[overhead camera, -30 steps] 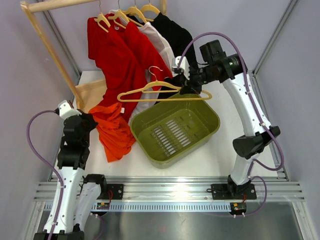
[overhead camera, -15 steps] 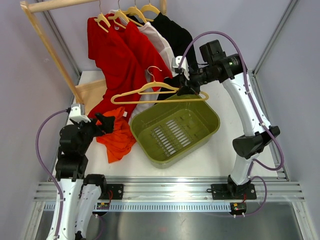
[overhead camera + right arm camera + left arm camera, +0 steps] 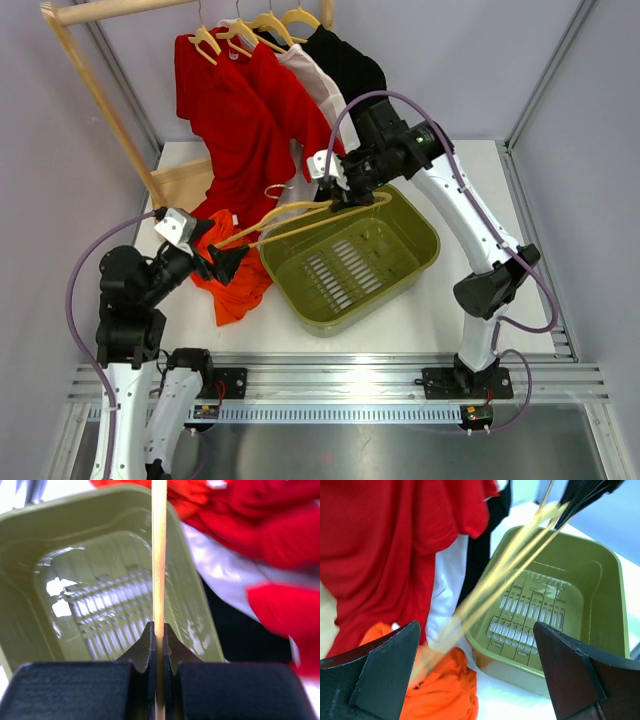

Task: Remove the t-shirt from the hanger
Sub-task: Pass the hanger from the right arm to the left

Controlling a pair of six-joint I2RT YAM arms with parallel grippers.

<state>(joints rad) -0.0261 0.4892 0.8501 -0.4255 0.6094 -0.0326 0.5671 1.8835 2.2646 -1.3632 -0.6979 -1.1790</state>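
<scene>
I expect the hanger to come away by itself when I carry it to the rack, because the yellow hanger's end shows uncovered over the orange t-shirt.
The orange t-shirt lies crumpled on the white table, left of the green basket; the left wrist view shows it just below the camera. My left gripper stands wide open right over it with the yellow hanger's end between its fingers. The bare yellow hanger slants from the basket's far rim down toward the t-shirt, blurred in the left wrist view. My right gripper is shut on the hanger's thin bar above the basket.
The green basket sits mid-table with nothing in it. A wooden rack at the back left holds red shirts, a white one and a black one on hangers, hanging down close behind the basket. The rack's wooden base lies beneath them.
My left gripper opened and let go of the orange t-shirt, leaning right over it. The right arm swung the hanger left and down, tilting it over the basket.
</scene>
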